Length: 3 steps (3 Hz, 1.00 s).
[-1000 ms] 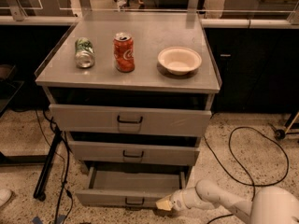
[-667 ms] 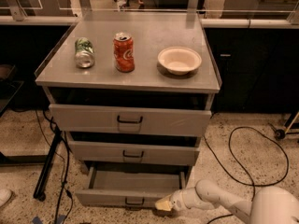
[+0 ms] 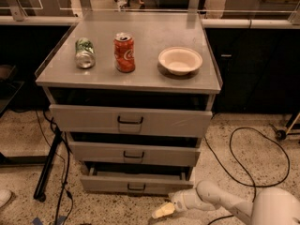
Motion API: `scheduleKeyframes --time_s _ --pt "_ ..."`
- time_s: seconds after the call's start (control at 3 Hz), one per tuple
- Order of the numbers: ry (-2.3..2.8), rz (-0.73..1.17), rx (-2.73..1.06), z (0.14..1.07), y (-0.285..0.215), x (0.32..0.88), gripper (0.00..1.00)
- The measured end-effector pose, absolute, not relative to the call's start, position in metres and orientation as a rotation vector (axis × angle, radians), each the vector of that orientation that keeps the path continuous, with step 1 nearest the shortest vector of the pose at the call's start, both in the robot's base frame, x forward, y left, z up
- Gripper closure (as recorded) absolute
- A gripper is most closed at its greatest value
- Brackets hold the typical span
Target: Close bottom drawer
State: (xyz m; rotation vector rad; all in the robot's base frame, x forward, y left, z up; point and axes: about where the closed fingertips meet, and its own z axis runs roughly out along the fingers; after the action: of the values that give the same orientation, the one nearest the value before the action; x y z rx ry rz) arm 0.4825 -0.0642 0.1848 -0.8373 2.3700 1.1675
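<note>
My gripper is near the floor, below the bottom drawer's front (image 3: 170,187). I should lift it to the drawer's front beside the black handle (image 3: 153,186) and push the drawer in.
The bottom drawer (image 3: 108,183) is the lowest grey front of the metal cabinet, with a small black wire handle (image 3: 136,187). It stands out a little from the cabinet, and a thin dark gap shows above its front. My gripper (image 3: 161,211), with pale yellowish tips on a white arm (image 3: 220,201), sits low near the floor, just in front of and below the drawer's right end. I cannot tell whether it touches the front.
On the cabinet top stand a lying green can (image 3: 85,53), an upright red can (image 3: 124,52) and a white bowl (image 3: 180,60). The middle drawer (image 3: 133,153) and top drawer (image 3: 130,120) are slightly ajar. A black cable (image 3: 243,158) loops on the floor at right; a black stand leg (image 3: 47,168) is at left.
The bottom drawer has slid in from well open, with its tray showing, to nearly shut. My gripper has shifted slightly left and lower.
</note>
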Motion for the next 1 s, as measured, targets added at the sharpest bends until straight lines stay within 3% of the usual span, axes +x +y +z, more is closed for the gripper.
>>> scheduleKeyframes --time_s 0.33,1.0 --pt "2.37 1.168 -0.837 0.1848 -0.0641 0.4825 0.0" --pt "2.37 1.168 -0.837 0.1848 -0.0641 0.4825 0.49"
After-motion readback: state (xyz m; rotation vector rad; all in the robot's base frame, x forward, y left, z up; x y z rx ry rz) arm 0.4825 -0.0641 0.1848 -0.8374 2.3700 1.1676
